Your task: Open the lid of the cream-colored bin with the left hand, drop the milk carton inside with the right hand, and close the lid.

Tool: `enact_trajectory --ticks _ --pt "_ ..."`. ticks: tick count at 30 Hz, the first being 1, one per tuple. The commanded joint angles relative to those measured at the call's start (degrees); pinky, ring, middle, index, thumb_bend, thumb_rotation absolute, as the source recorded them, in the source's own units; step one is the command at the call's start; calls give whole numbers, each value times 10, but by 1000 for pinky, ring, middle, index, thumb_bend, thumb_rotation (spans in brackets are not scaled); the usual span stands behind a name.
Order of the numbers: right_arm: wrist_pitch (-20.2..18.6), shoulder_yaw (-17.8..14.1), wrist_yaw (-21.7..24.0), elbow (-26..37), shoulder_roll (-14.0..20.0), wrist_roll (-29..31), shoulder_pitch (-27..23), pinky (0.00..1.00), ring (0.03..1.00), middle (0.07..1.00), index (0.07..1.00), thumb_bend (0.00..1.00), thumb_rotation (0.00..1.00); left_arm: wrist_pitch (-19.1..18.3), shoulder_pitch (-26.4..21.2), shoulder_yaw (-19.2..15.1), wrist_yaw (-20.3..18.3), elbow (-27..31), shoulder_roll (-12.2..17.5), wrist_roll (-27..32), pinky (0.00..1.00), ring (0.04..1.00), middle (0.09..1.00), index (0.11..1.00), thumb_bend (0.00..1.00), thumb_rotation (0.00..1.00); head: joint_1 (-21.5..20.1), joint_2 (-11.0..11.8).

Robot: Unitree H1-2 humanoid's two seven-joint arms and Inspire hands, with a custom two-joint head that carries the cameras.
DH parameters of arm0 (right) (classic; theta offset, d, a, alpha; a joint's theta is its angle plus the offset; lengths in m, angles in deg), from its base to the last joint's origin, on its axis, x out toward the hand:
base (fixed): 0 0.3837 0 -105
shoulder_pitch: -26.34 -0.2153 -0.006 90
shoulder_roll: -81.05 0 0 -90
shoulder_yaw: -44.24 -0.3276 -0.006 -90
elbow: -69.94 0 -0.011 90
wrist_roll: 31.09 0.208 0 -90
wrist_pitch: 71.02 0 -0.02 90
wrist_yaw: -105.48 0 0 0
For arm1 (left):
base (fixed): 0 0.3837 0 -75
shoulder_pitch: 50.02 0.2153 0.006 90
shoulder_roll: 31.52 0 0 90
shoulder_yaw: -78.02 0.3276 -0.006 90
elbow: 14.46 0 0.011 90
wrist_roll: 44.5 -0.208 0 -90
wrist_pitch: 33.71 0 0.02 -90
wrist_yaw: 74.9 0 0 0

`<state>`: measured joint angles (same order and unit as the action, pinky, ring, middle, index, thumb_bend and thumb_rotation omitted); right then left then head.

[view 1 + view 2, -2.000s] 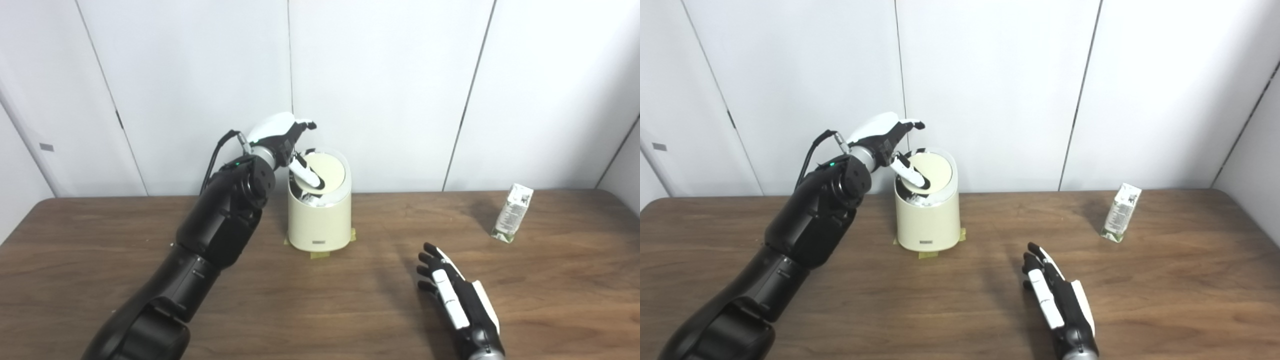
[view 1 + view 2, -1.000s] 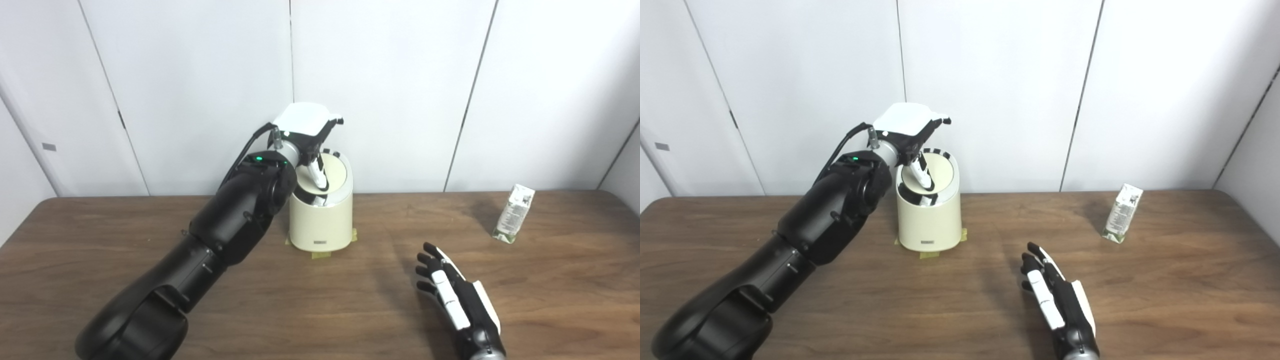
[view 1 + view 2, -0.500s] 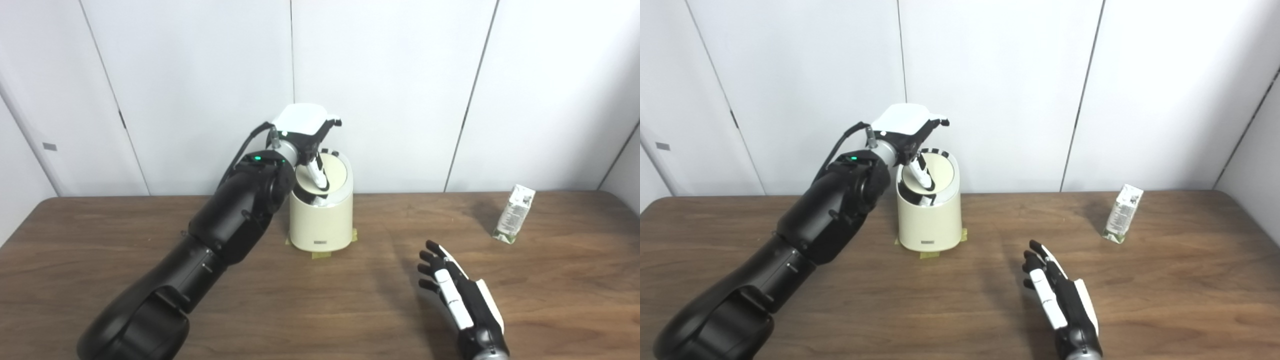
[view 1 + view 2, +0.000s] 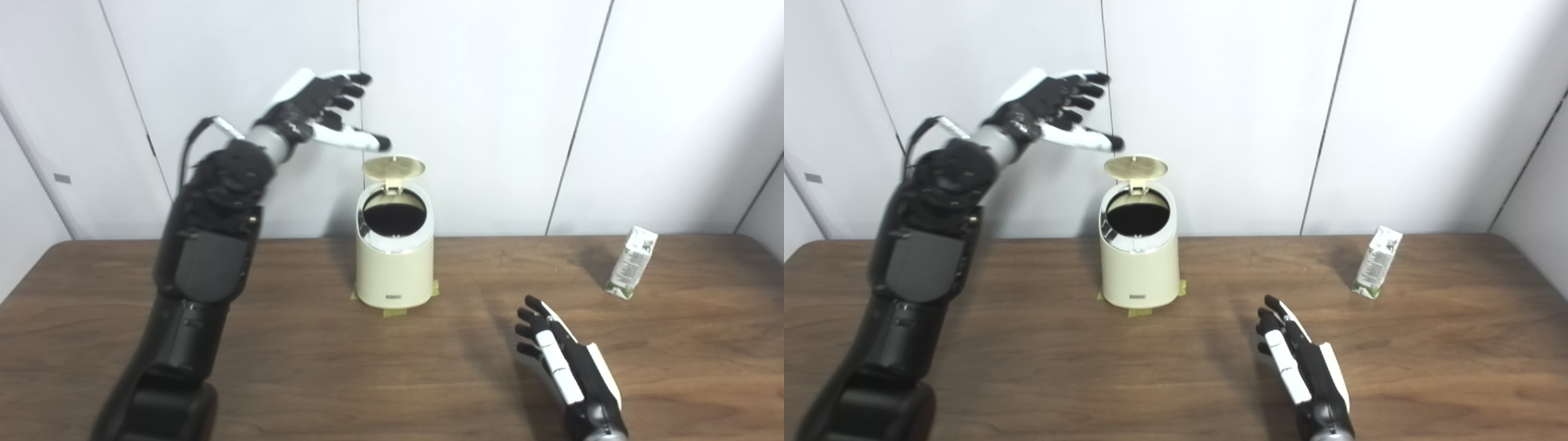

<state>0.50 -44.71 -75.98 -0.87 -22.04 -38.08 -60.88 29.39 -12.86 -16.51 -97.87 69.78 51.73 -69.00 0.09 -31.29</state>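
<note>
The slim milk carton (image 4: 632, 262) is narrower than the bin's dark opening (image 4: 395, 218), so I expect the milk carton to go through end first when I lower it.
The cream-colored bin (image 4: 394, 269) stands at the back middle of the table, taped down at its base. Its round lid (image 4: 393, 166) is flipped up on the rear hinge, and the dark opening (image 4: 394, 219) shows. My left hand (image 4: 318, 107) is raised above and to the left of the lid, fingers spread, open and clear of the bin. The milk carton (image 4: 631, 262) stands upright near the table's right rear. My right hand (image 4: 560, 361) is held open above the table in front, well short of the carton.
The brown wooden table (image 4: 392, 367) runs under everything, with white wall panels (image 4: 478, 110) close behind the bin. Yellow tape (image 4: 392, 312) sticks out at the bin's foot.
The lid has sprung from shut to fully upright. My left hand has lifted off it, moving up and to the left with fingers spread. The right hand has barely shifted.
</note>
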Motion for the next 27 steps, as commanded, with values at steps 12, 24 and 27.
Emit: enact_trajectory --ticks 12,24,27 --pt "6 -2 10 28 11 1 -15 806 859 889 911 477 895 0 143 -121 78 129 -128 84 907 942 949 948 413 863 -6 -9" --pt "29 -55 -19 32 22 6 -42 822 858 874 897 626 349 47 307 -89 114 154 -104 191 969 982 988 996 587 1000 -27 -19" --pt "40 -72 -25 16 45 -5 -48 865 869 875 903 637 245 60 327 -76 124 138 -90 203 975 986 993 1000 615 1000 -64 -24"
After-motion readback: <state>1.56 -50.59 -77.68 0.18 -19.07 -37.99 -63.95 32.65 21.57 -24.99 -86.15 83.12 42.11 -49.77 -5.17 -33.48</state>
